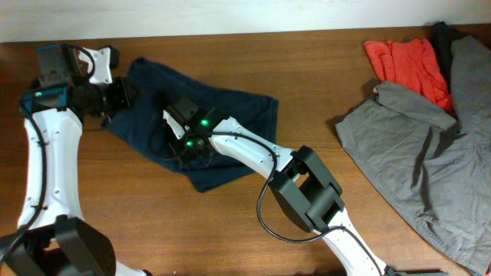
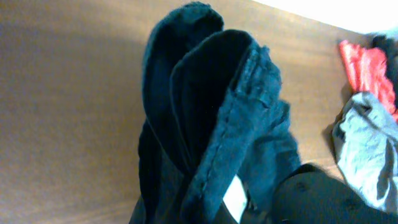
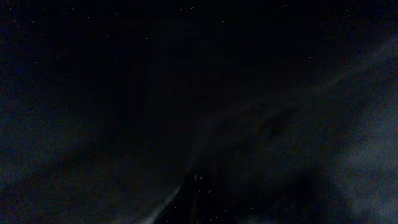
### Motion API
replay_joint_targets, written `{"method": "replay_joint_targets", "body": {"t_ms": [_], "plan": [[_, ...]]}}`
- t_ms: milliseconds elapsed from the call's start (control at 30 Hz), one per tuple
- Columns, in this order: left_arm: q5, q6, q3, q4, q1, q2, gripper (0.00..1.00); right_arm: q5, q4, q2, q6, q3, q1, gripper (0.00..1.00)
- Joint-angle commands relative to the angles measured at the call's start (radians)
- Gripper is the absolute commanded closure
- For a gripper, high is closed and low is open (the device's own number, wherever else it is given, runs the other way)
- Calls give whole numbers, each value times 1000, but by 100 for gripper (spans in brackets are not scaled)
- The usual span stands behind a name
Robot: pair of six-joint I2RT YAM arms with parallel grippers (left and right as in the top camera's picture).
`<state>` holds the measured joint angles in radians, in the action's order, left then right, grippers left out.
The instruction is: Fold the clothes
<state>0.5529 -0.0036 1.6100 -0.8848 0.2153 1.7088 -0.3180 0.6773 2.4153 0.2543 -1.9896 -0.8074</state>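
Note:
The robot's left gripper has the bunched fold of the navy shorts (image 2: 227, 115) in its fingers, and it should go on carrying that fold toward the shorts' edge (image 1: 268, 123) nearest the grey garment and let go there.
The dark navy shorts (image 1: 230, 115) lie crumpled on the wooden table, left of centre. My left gripper (image 1: 116, 96) is at their left edge. In the left wrist view a bunched fold of the shorts (image 2: 211, 112) rises from the jaws and hides the fingers, so the gripper looks shut on the cloth. My right gripper (image 1: 182, 136) is pressed down onto the middle of the shorts. The right wrist view shows only dark fabric (image 3: 199, 112), so its fingers cannot be made out.
A large light grey garment (image 1: 414, 153) is spread at the right, and also shows in the left wrist view (image 2: 367, 149). A small red-orange garment (image 1: 406, 65) lies at the back right. The right arm (image 1: 307, 188) stretches across the table's front.

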Motion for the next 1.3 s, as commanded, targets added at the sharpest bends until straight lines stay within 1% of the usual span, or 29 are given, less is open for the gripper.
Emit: {"method": "replay_joint_targets", "body": {"t_ms": [0,133,300,500,633,700,833,933,1200,1267], "plan": [[34,-7,72,-21,-3,-38,100,15,-13,16,56,-6,-15,96],[24,-7,74,-53,-4,-35,100,17,-24,16,55,-6,-17,96],[18,-6,73,-63,-8,-35,100,70,0,-8,46,-8,7,96],[-83,-6,73,-59,-64,-30,100,132,76,-127,8,-8,104,96],[-94,-7,73,-42,-117,-12,100,167,178,-201,5,-8,195,96],[-128,-7,73,-37,-146,1,100,181,247,-220,4,-8,250,96],[-197,-7,73,-34,-205,49,100,175,389,-217,-19,-8,341,96],[-211,-7,73,-23,-246,95,100,176,470,-211,-65,-8,389,96],[-211,-15,73,25,-362,216,100,177,540,-211,-94,-8,438,96],[-229,-46,73,45,-388,242,100,177,553,-211,-94,-8,441,96]]}}
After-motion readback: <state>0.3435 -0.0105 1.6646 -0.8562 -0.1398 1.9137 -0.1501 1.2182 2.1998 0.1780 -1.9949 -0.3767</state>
